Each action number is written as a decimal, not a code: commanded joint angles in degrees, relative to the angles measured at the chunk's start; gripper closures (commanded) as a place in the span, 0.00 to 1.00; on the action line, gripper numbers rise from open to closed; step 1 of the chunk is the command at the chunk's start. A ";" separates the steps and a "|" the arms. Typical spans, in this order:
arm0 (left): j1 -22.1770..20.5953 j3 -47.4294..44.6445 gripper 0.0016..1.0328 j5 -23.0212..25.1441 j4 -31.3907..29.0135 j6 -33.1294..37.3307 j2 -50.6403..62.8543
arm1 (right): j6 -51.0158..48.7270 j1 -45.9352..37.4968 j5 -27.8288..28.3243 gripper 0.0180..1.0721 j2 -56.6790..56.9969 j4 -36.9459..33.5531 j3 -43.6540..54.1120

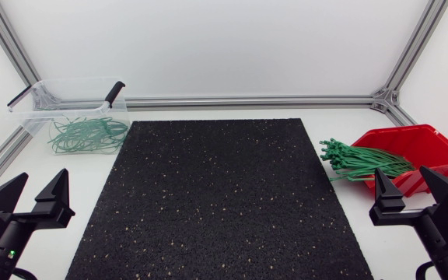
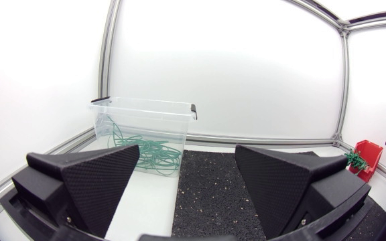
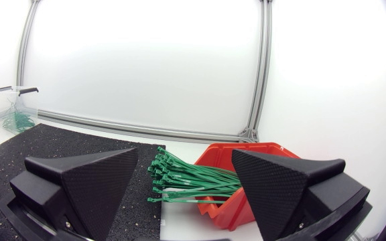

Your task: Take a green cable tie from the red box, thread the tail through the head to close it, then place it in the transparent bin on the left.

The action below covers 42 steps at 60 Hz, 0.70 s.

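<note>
I expect the green cable tie (image 1: 358, 161) to come out of the bundle by itself when I lift it, because the heads (image 1: 330, 149) spread out separately past the red box's edge.
A red box (image 1: 426, 144) stands at the table's right side, with a bundle of green cable ties (image 1: 360, 162) sticking out of it toward the mat. In the right wrist view the cable ties (image 3: 193, 181) and red box (image 3: 246, 161) lie just ahead of my right gripper (image 3: 186, 181), which is open and empty. A transparent bin (image 1: 72, 105) at the far left holds several closed green ties (image 1: 88, 134). My left gripper (image 1: 39, 189) rests open near the front left edge; the bin (image 2: 143, 130) is ahead of it. My right gripper (image 1: 407, 185) sits in front of the red box.
A black speckled mat (image 1: 216, 194) covers the middle of the table. Aluminium frame rails (image 1: 247, 101) run along the back and sides. Bare white table surface lies between the mat and the red box.
</note>
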<state>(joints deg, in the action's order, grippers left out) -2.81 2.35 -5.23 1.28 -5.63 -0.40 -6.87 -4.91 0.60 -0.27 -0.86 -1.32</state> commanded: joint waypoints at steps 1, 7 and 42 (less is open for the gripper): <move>-0.36 -2.44 0.04 -0.39 -0.40 -1.05 -0.39 | -0.07 0.42 -0.16 0.03 0.62 0.25 1.32; -0.36 -2.44 0.04 -0.39 -0.40 -1.05 -0.39 | -0.07 0.51 -0.16 0.03 0.62 0.25 1.32; -0.27 -2.44 0.04 -0.39 -0.31 -1.05 -0.39 | 1.42 0.34 -0.16 0.04 -2.45 -9.24 -15.38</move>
<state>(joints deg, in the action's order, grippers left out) -2.81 2.35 -5.23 1.28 -5.63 -0.40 -6.39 -4.82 0.58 -0.78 -9.08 -10.90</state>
